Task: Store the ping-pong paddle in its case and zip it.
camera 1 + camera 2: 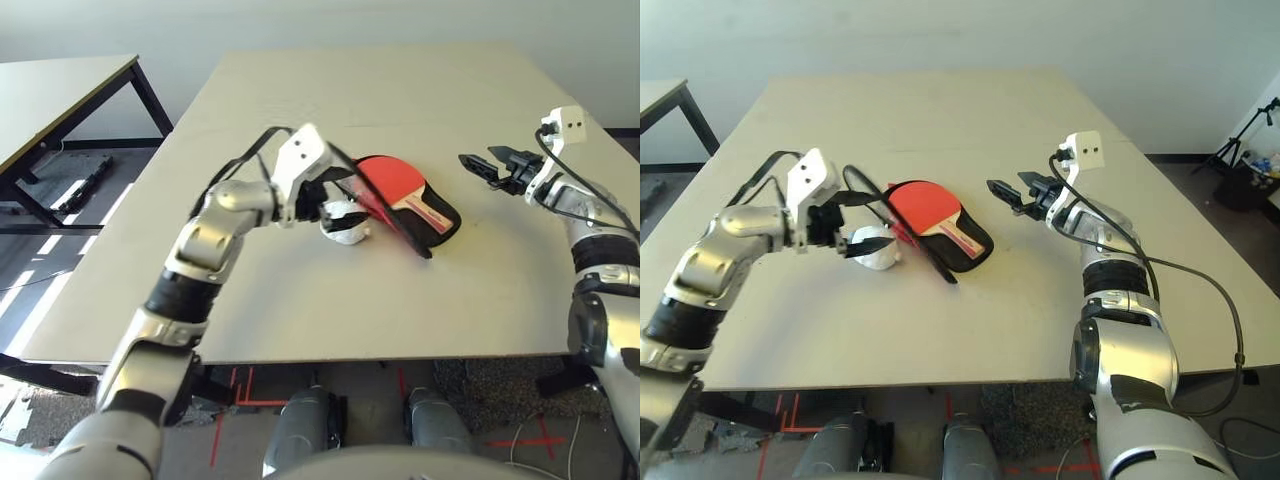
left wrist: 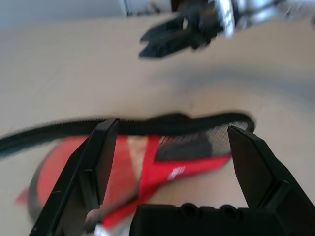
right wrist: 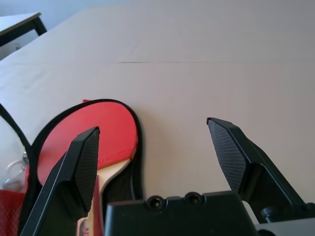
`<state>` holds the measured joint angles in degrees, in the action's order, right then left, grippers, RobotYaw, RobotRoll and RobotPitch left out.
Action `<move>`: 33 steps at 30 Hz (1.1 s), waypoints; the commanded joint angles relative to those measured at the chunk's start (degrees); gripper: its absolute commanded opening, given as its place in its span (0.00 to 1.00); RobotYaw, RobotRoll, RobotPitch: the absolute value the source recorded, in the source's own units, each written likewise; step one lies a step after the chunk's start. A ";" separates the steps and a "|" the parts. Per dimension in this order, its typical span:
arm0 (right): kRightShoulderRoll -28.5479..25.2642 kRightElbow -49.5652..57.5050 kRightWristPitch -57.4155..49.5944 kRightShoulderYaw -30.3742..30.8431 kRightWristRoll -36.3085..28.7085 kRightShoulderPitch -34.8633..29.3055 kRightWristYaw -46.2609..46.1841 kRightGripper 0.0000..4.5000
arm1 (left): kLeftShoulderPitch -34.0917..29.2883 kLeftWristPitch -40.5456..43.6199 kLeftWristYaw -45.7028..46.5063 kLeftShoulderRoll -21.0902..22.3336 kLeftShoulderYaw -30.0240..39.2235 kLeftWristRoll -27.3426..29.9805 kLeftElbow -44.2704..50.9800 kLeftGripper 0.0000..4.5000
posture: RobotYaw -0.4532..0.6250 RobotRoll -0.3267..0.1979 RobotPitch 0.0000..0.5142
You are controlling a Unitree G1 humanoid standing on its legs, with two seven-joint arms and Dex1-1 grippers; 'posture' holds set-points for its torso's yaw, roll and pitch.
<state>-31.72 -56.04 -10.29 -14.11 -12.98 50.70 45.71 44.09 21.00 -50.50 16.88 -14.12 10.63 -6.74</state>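
The case's red flap stands beside the paddle, the flap's mesh end [image 1: 946, 272] past my left gripper, so next my left gripper pushes that end over the wooden handle [image 1: 962, 240].
The ping-pong paddle [image 1: 388, 178] lies with its red face up on the open case [image 1: 441, 224], near the middle of the table, its wooden handle [image 1: 413, 203] over the black lining. The case's red flap [image 2: 172, 169] with the black mesh and zipper trim stands up along the paddle's left side. My left gripper [image 1: 345, 203] hovers open at that flap, which shows between its fingers [image 2: 101, 157] with no pinch. My right gripper [image 1: 482, 166] is open above bare table, to the right of the case and apart from it; it faces the paddle [image 3: 88, 132].
A crumpled lump of clear plastic [image 1: 346, 228] lies on the table [image 1: 300, 310] just under my left gripper, against the case's left side. A second table [image 1: 60, 90] stands off to the far left, and a tripod [image 1: 1232, 150] stands on the floor at the right.
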 commanded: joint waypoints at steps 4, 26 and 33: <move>-2.44 -2.84 -1.28 -2.75 -2.10 1.41 -0.11 1.00 | -2.32 -2.29 3.48 -5.51 -2.28 -1.36 -1.46 1.00 | 0.39 0.62 0.01; -1.87 -3.09 -13.91 5.07 1.95 1.30 6.44 1.00 | -5.43 -0.95 2.12 1.89 -1.12 -2.12 3.08 1.00 | 0.40 0.62 0.04; 1.90 -7.24 -15.13 6.84 3.76 2.89 4.41 1.00 | -6.00 1.19 1.66 4.76 -0.39 -1.57 6.09 1.00 | 0.41 0.62 0.05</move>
<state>-30.27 -62.16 -25.07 -7.88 -10.13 52.87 50.69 38.39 21.23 -48.46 21.23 -14.70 9.09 -1.76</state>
